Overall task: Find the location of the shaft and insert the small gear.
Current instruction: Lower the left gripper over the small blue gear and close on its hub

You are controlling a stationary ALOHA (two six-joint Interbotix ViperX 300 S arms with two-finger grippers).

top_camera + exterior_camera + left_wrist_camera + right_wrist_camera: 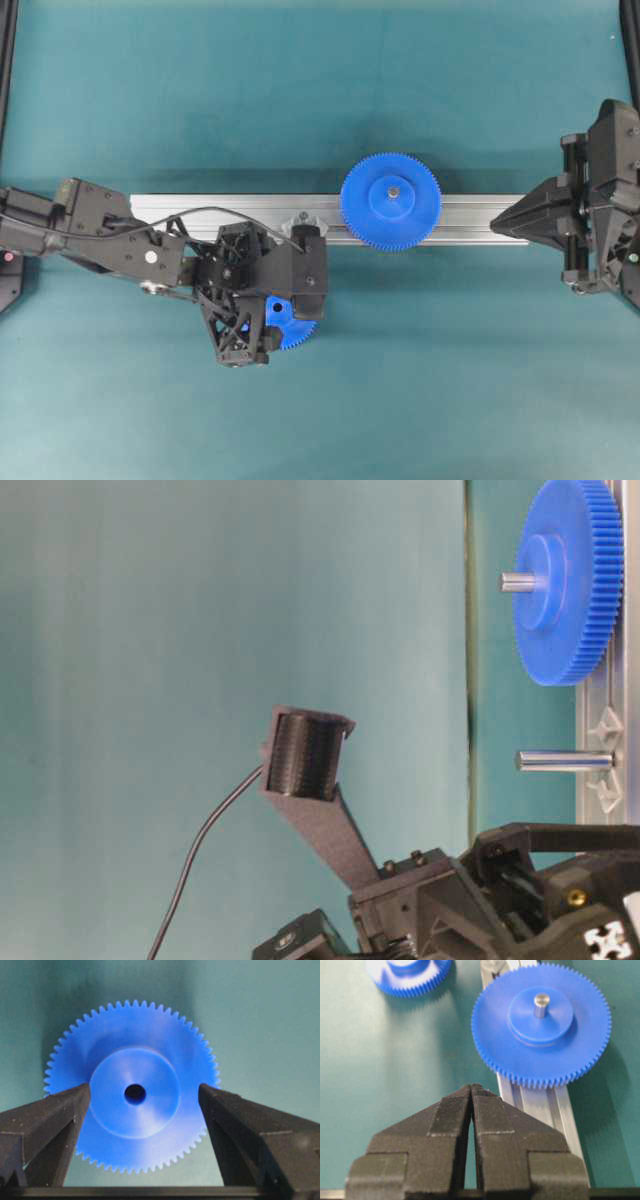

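Note:
I should expect to find a dark mark hidden under the small gear [292, 328] when I lift it, because the centre hole [278, 308] looks black rather than teal like the mat.
The small gear [132, 1125] lies flat on the teal mat with its hub and centre hole facing up. My left gripper [144, 1089] hangs right over it, open, with one finger [55, 1120] on each side of the hub. From overhead only part of the small gear [296, 328] shows under the left gripper [268, 318]. The shaft [565, 761] stands bare on the aluminium rail [180, 208], and its silver bracket [303, 222] shows beside the left wrist. My right gripper [471, 1089] is shut on nothing at the rail's right end, also in the overhead view [497, 228].
A larger blue gear [390, 200] sits on its own pin on the rail, just right of the shaft, and is also in the right wrist view [540, 1025]. A black cable [220, 212] loops over the rail. Black frame posts stand at the mat's far corners.

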